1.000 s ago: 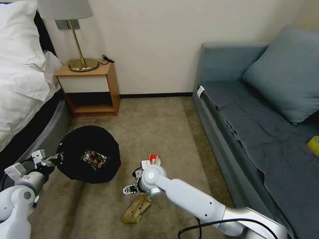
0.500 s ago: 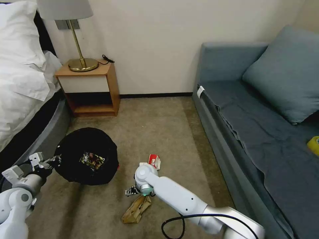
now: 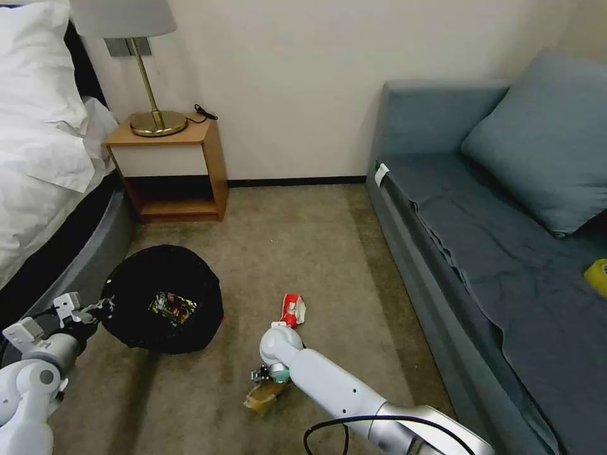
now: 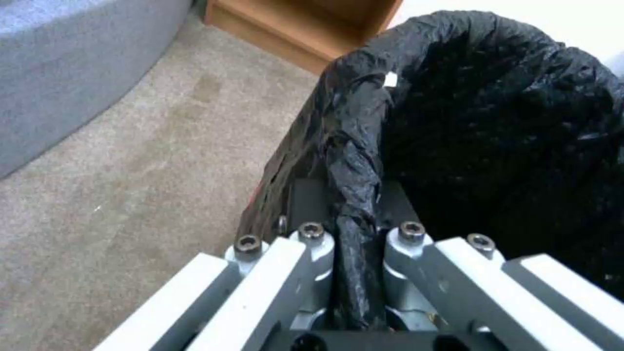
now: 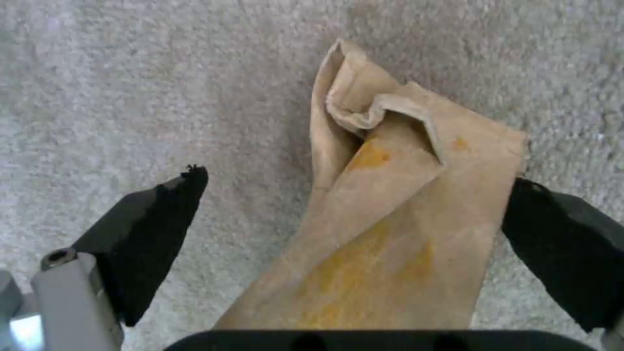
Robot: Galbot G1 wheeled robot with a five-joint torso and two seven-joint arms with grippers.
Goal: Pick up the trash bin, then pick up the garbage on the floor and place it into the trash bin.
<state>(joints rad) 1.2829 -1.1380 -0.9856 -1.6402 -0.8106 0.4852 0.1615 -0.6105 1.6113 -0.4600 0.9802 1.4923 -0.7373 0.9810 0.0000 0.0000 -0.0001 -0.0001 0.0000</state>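
My gripper will buckle the thin crumpled tan paper (image 3: 263, 397) into a pleated heap with flaring ends when I close on it, because a long crease runs down the paper.
The trash bin (image 3: 161, 297), lined with a crinkled black bag, hangs low at the left beside the bed. My left gripper (image 3: 95, 311) is shut on its rim; the left wrist view shows the bag's edge (image 4: 354, 161) pinched in that gripper (image 4: 354, 209). A gold-brown wrapper (image 3: 172, 306) lies inside the bin. My right gripper (image 3: 264, 378) is down at the carpet, open, its fingers (image 5: 156, 219) straddling the crumpled tan paper (image 5: 390, 219) (image 3: 265, 398) without closing on it. A red-and-white packet (image 3: 292, 309) lies on the floor just beyond the right wrist.
A wooden nightstand (image 3: 177, 164) with a brass lamp (image 3: 155, 120) stands by the back wall. The bed (image 3: 44, 164) borders the left side. A grey-blue sofa (image 3: 506, 253) runs along the right, with a yellow tape roll (image 3: 596, 276) on it. Beige carpet (image 3: 303, 240) lies between them.
My right arm has dropped lower and nearer, bringing the open gripper down over the tan paper. The bin has drifted slightly left in my left gripper.
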